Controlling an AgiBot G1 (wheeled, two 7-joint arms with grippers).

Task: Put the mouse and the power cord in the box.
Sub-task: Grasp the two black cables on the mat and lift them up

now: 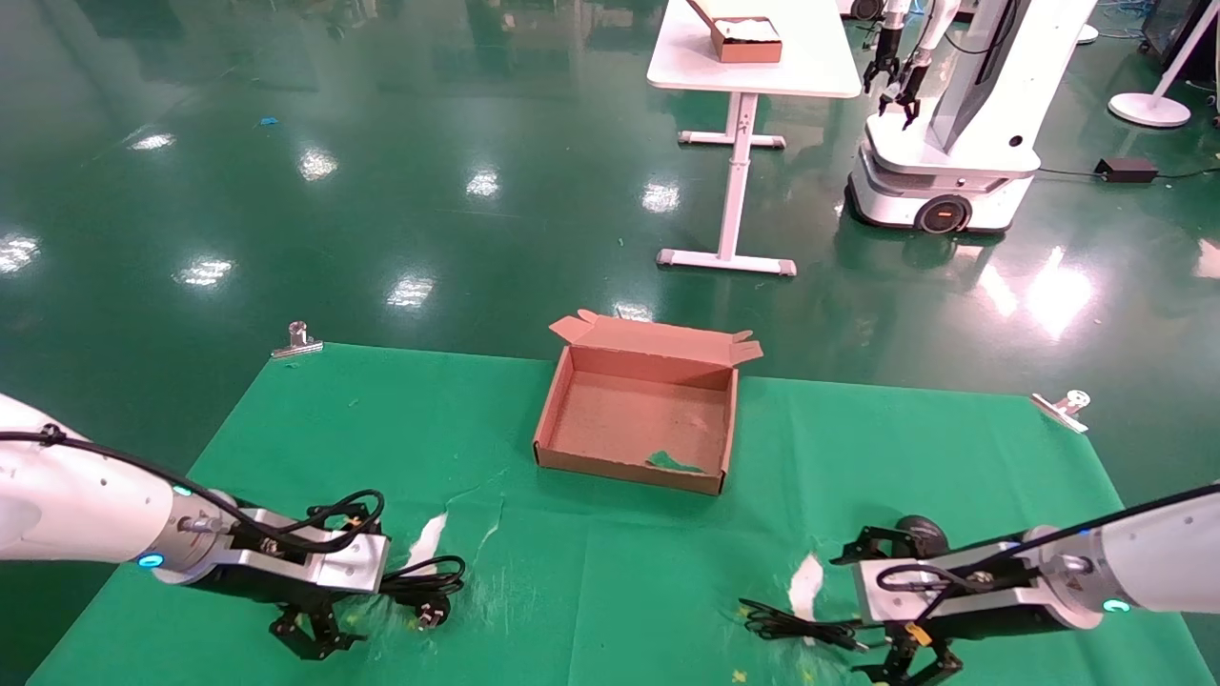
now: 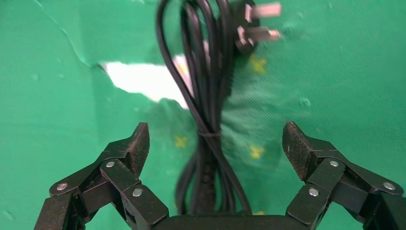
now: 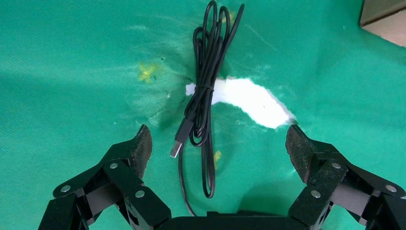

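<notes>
I expect the power cord (image 1: 424,582) to stay bundled and bring its plug along when I lift it, because a thin tie (image 2: 209,134) holds the loops tight at their middle.
The open brown box (image 1: 624,467) stands at the middle of the green cloth, flap lid raised at the back. The power cord (image 1: 429,581) lies bundled at the front left, and its plug's prongs point to the right in the left wrist view. My left gripper (image 1: 310,634) is low over the cord (image 2: 208,110), open, fingers either side of the bundle. At the front right, the black mouse (image 1: 920,534) sits behind my right arm, and its thin cable (image 1: 791,624) trails left. My right gripper (image 3: 218,143) is open over the cable (image 3: 206,96) and USB end (image 3: 178,146).
Metal clips (image 1: 297,341) (image 1: 1066,408) pin the cloth at its back corners. White tears (image 1: 427,538) (image 1: 808,581) show in the cloth. Beyond the table are a white desk (image 1: 753,67) with a small box and another robot (image 1: 953,124).
</notes>
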